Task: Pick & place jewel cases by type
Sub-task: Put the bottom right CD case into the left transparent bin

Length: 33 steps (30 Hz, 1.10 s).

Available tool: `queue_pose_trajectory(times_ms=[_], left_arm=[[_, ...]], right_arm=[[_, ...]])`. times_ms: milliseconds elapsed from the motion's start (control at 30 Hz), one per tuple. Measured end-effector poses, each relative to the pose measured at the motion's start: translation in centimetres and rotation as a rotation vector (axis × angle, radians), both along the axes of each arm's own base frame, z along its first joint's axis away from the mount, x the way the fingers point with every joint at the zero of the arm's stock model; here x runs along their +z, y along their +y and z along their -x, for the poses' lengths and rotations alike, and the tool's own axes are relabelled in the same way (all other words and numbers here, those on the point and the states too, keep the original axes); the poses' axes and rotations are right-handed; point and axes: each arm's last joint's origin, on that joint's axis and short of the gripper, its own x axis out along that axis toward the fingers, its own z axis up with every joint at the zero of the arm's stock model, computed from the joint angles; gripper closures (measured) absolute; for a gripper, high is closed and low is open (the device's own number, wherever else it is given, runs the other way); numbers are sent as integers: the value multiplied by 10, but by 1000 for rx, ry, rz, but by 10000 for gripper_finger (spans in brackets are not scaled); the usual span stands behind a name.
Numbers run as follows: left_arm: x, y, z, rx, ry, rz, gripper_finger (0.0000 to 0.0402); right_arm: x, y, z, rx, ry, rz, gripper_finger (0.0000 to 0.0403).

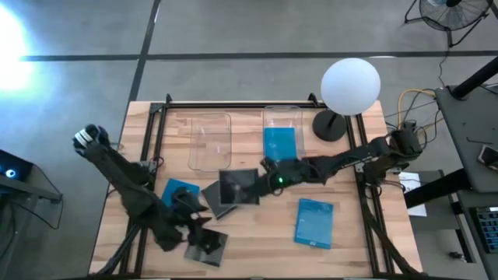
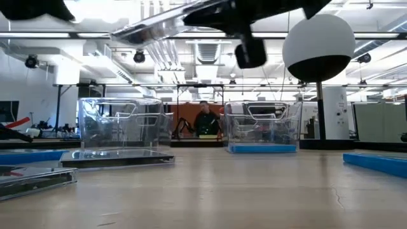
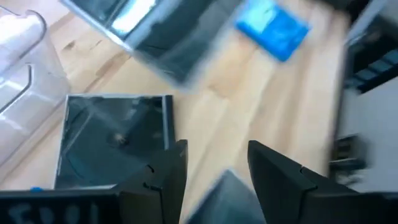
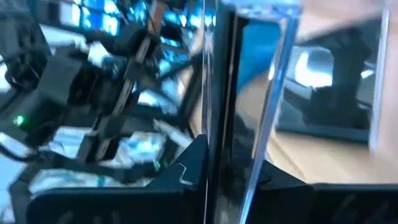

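The dark jewel case (image 1: 237, 187) is pinched by its edge in my right gripper, so I should keep carrying it until its loose end is inside the empty bin (image 1: 210, 143).
My right gripper (image 1: 264, 173) is shut on a dark jewel case (image 1: 241, 185) in the air over mid-table; the low view shows this case (image 2: 156, 27) high and tilted. Under it a second dark case (image 1: 212, 204) lies flat, also seen in the left wrist view (image 3: 115, 140). My left gripper (image 1: 194, 225) hovers open near the table's near-left part, beside a third dark case (image 1: 208, 246). One blue case (image 1: 180, 190) lies left of the dark ones, another (image 1: 313, 223) near the right. A third blue case (image 1: 280, 144) lies in the right bin. My right gripper pinches the dark jewel case between its two fingers at one edge (image 4: 217, 155), seen edge-on in its wrist view. The fingers come in from the table's right side. The case is lifted clear of the table and tilted.
Two clear bins stand toward the far edge: the left one (image 1: 210, 140) holds nothing, the right one (image 1: 282, 117) holds the blue case. A white globe lamp (image 1: 350, 84) stands at the far right. A person (image 2: 205, 119) shows in the room behind.
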Motion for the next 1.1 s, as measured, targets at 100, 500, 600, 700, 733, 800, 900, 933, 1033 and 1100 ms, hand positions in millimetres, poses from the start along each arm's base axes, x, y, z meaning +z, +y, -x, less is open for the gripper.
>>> queue_pose_trajectory(times_ms=[100, 500, 600, 700, 733, 800, 900, 933, 1033, 1100], left_arm=[[21, 12, 20, 27, -70, 49, 251], [81, 72, 72, 117, -382, 36, 251], [89, 83, 82, 116, -420, 22, 251], [93, 91, 89, 105, -438, 3, 251], [94, 93, 90, 101, -441, -1, 251], [95, 96, 93, 91, -444, -14, 251], [97, 99, 96, 73, -444, -42, 251], [97, 101, 97, 67, -446, -50, 251], [99, 105, 100, 53, -447, -73, 251], [98, 109, 104, 42, -441, -92, 251]], right_arm=[[10, -20, -13, -46, -37, 32, 369], [15, -106, -85, -108, 56, 62, 369], [11, -127, -102, -132, 43, 18, 369], [3, -147, -118, -154, 45, -22, 369], [0, -153, -123, -155, 45, -34, 369], [-5, -162, -131, -154, 79, -51, 369], [-10, -170, -140, -141, 168, -42, 369], [-13, -173, -142, -137, 201, -37, 369], [-20, -180, -149, -129, 278, -28, 369], [-21, -185, -154, -126, 295, -38, 369]])
